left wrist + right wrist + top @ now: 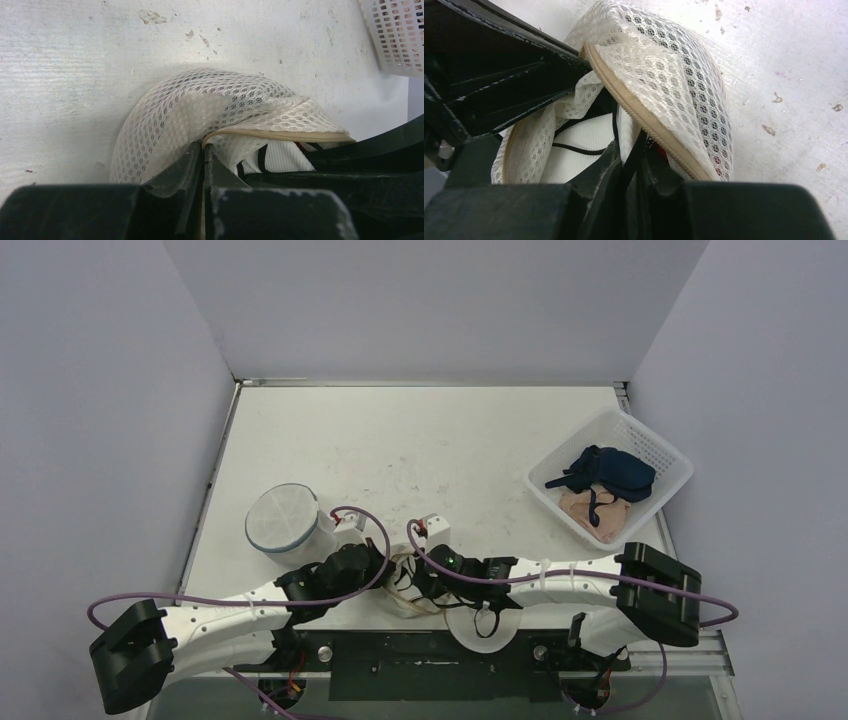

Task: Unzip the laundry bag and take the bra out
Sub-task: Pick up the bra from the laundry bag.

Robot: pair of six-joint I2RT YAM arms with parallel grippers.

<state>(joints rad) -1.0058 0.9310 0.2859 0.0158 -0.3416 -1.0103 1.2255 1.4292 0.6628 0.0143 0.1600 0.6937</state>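
Note:
The zipper edge (644, 116) is folded over the bra in my right gripper, so my left gripper should hold back the bag's rim (216, 133) while the bra comes out.
The white mesh laundry bag (402, 598) lies at the table's near edge between my two grippers. Its tan zipper (280, 134) stands open. Inside shows the bra (584, 140), white ribbed fabric with black straps, also seen in the left wrist view (282, 157). My left gripper (204, 146) is shut on the bag's mesh edge at the end of the zipper (388, 570). My right gripper (629, 145) reaches into the opening under the zipper edge (644, 120) and is shut on the bra's white fabric (418, 580). Something red shows through the mesh (719, 165).
A round white mesh bag (283, 518) stands left of the grippers. A white perforated basket (655, 455) at the right holds a dark blue bra (610, 472) and a pink one (600, 512). Grey walls close in three sides.

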